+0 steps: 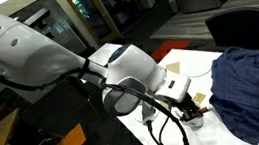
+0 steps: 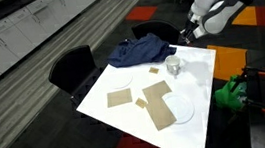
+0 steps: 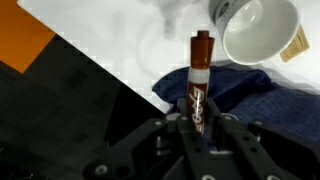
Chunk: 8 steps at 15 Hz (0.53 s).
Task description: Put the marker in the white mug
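Observation:
I should lift clear and turn my gripper until the marker stands upright over the mug's opening (image 2: 172, 58), because the marker (image 1: 208, 109) points almost level by the white mug.
In the wrist view my gripper (image 3: 200, 125) is shut on the marker (image 3: 199, 75), a slim dark red-brown pen that sticks straight out from the jaws. The white mug (image 3: 258, 28) lies beyond the marker's tip, to its right, with its opening facing the camera. In an exterior view the mug (image 2: 173, 66) stands on the white table (image 2: 198, 77) next to the blue cloth, and my gripper (image 2: 190, 29) hangs above and just beyond it. In an exterior view the arm fills the foreground and the gripper (image 1: 189, 103) is over the table; the mug is just under the gripper there.
A crumpled blue cloth (image 2: 138, 51) lies at the table's far end, and it also shows under the marker in the wrist view (image 3: 250, 95). Two flat white plates (image 2: 180, 109) and tan square pieces (image 2: 156, 106) lie on the table. Black chairs (image 2: 71, 66) stand around it. A green object (image 2: 230, 93) sits beside the table.

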Each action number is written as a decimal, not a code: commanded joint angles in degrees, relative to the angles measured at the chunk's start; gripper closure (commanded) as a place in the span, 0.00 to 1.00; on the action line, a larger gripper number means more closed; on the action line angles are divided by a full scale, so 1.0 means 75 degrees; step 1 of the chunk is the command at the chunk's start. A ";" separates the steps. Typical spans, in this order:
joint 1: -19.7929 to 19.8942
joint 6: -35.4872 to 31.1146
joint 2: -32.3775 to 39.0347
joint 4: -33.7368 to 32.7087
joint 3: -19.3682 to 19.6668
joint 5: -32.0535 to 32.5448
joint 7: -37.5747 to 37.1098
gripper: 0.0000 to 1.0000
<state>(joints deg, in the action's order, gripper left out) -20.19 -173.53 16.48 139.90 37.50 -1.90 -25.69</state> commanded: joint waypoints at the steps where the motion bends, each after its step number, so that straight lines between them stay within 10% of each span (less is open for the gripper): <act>1: -0.1340 0.0536 -0.1401 0.0330 0.0970 0.1028 -0.0219 0.95; 8: -0.2184 0.2139 -0.3126 0.0102 0.0431 0.1987 -0.0003 0.95</act>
<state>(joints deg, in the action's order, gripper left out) -34.69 -164.04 -1.07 140.41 42.70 12.58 -26.70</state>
